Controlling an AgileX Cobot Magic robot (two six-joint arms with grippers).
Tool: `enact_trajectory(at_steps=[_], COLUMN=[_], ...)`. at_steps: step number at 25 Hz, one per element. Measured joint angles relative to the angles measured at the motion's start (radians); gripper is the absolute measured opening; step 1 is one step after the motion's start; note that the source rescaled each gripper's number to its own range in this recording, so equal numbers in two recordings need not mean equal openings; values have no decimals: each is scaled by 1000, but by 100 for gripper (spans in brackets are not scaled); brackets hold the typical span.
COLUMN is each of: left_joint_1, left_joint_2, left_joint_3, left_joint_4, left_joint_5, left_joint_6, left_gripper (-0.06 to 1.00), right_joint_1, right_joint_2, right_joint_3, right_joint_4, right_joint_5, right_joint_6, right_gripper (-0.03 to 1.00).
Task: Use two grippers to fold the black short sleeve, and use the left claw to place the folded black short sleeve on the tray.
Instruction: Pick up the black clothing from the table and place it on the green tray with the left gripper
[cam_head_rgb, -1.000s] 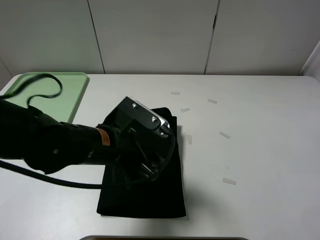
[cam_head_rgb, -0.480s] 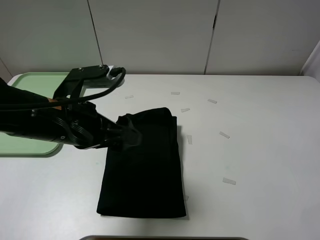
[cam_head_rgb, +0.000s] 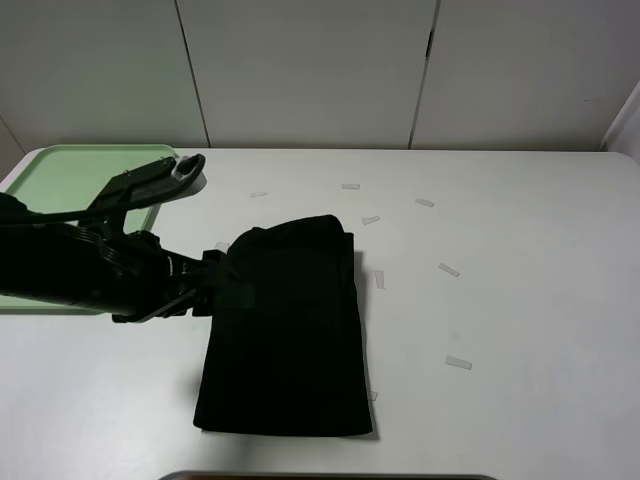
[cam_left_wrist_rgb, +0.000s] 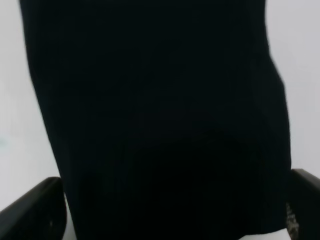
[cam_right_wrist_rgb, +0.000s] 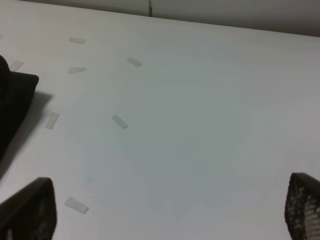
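Note:
My gripper is about to lift the black short sleeve (cam_head_rgb: 285, 335). A white tape piece (cam_head_rgb: 373, 396) sticks out from under it, so I should expect more tape pieces hidden below.
The black short sleeve (cam_head_rgb: 290, 330) lies folded into a long rectangle in the middle of the white table. In the left wrist view the black short sleeve (cam_left_wrist_rgb: 155, 110) fills nearly the whole picture. My left claw (cam_head_rgb: 228, 283) reaches in from the left and sits at the cloth's left edge, near its far end. The left claw (cam_left_wrist_rgb: 170, 210) is open, one fingertip (cam_left_wrist_rgb: 35, 210) showing on either side of the cloth. My right gripper (cam_right_wrist_rgb: 165, 210) is open over bare table, with only a corner of the shirt (cam_right_wrist_rgb: 12, 100) beside it. The tray (cam_head_rgb: 70, 170) is at the far left, partly behind my left arm.
Small white tape strips (cam_head_rgb: 448, 270) are scattered on the table right of and behind the shirt, and tape strips (cam_right_wrist_rgb: 119, 121) also show in the right wrist view. A dark edge (cam_head_rgb: 330, 476) runs along the table's front. The right arm is outside the exterior view.
My left arm has swung from above the shirt to its left side and lowered, so the claw now sits at the cloth's left edge. The shirt has not moved.

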Motion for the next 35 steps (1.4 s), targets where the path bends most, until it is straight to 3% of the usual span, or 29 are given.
enact_trajectory(at_steps=[6,20,27,30,35], left_joint_1=[0,0,0,0,7], left_joint_2=[88,253,401,450,479], left_joint_3=[43,8,-129,-181,-238], left_joint_4=[-141,-151,-148,-144,-111], left_joint_5=[-4,-55,-12,5,19], left_joint_6=[104,119,122,122,123], left_gripper=[85,84,82,76,43], right_joint_1=[0,0,0,0,0], right_joint_2=[0,0,0,0,0], right_joint_3=[0,0,0,0,0], right_joint_4=[0,0,0,0,1], right_joint_5=[0,0,0,0,0], right_joint_6=[0,0,0,0,0], right_gripper=[100,100,100,100,100])
